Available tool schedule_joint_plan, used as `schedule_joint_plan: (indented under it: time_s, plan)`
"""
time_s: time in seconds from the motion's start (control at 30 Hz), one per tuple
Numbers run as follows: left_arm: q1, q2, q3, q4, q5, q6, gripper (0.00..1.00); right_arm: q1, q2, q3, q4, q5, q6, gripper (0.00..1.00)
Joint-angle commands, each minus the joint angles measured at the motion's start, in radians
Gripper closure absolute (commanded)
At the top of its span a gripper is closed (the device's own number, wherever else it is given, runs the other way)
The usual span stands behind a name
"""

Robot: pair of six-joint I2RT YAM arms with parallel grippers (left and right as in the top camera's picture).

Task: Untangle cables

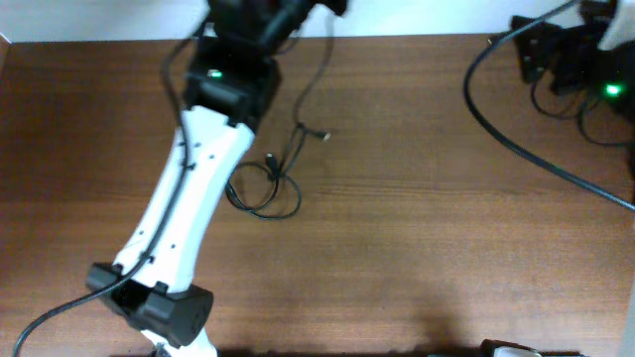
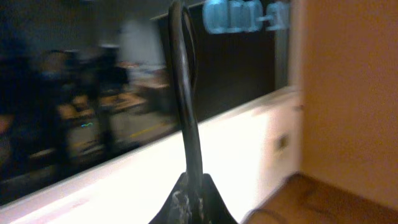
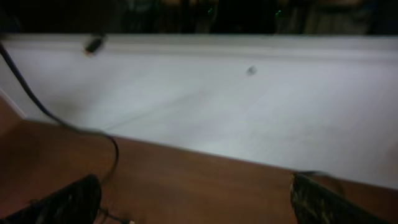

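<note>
I should put down the black cable in my left gripper before my right gripper pulls the plug end (image 1: 321, 135) clear, because the cable runs into the tangled loop (image 1: 266, 188).
A thin black cable (image 1: 300, 119) hangs from my left gripper (image 1: 283, 15) at the table's far edge. It runs down to a tangled loop (image 1: 266, 193) lying on the wood, with two small plug ends beside it. In the left wrist view my left gripper (image 2: 193, 202) is shut on the black cable (image 2: 186, 112), which rises straight up from the fingertips. My right gripper (image 1: 541, 55) is at the far right corner. In the right wrist view it (image 3: 199, 202) is open and empty above the table, with a thin cable (image 3: 59, 121) at the left.
The white left arm (image 1: 189, 188) stretches diagonally across the left half of the table, next to the loop. A thick black arm cable (image 1: 516, 149) curves across the far right. A white wall (image 3: 249, 106) borders the table's far edge.
</note>
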Motion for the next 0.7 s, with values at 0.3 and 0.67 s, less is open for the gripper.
schedule_joint_plan:
  time_s: [0.3,0.67]
  plan:
    - [-0.306,0.344,0.029,-0.17,0.332,-0.101,1.0,-0.139,-0.061,0.069,-0.09,0.035,-0.05,0.04]
    - [-0.139,0.011,0.13,-0.729,0.096,0.051,0.01,-0.136,-0.006,0.069,-0.166,0.056,-0.043,0.05]
